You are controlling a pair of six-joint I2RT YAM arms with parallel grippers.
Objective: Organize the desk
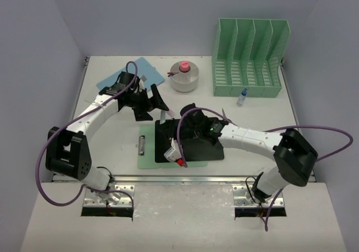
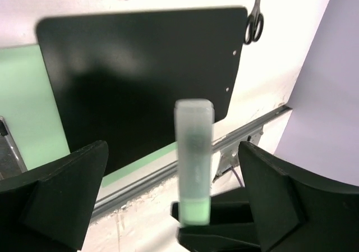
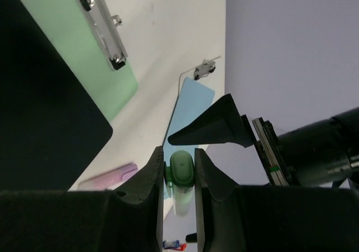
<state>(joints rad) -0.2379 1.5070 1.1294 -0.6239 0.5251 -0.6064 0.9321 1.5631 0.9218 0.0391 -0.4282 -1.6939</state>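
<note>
My left gripper's open fingers are around the green highlighter's frosted end (image 2: pixel 194 114). Next, my left gripper moves away before my right gripper takes the highlighter to the white holder (image 1: pixel 185 79).
The desk (image 1: pixel 112 137) is an off-white tabletop with a metal rail along its near edge. My right gripper (image 1: pixel 171 119) is shut on the dark green end of a green highlighter (image 3: pixel 181 170) and holds it above the desk's middle. The highlighter's frosted end (image 2: pixel 194 145) stands between the fingers of my left gripper (image 2: pixel 171 148), which is open and touches nothing. In the top view my left gripper (image 1: pixel 153 107) sits just left of the highlighter (image 1: pixel 163 116). A black clipboard (image 1: pixel 193 148) lies on a green clipboard (image 1: pixel 147 151) under the right arm.
A mint-green file rack (image 1: pixel 249 55) stands at the back right, with a small blue-capped bottle (image 1: pixel 242 97) before it. A white round holder (image 1: pixel 185 77) and a blue board (image 1: pixel 132 75) are at the back. Scissors (image 2: pixel 255 22) and a pink highlighter (image 3: pixel 106 176) lie nearby.
</note>
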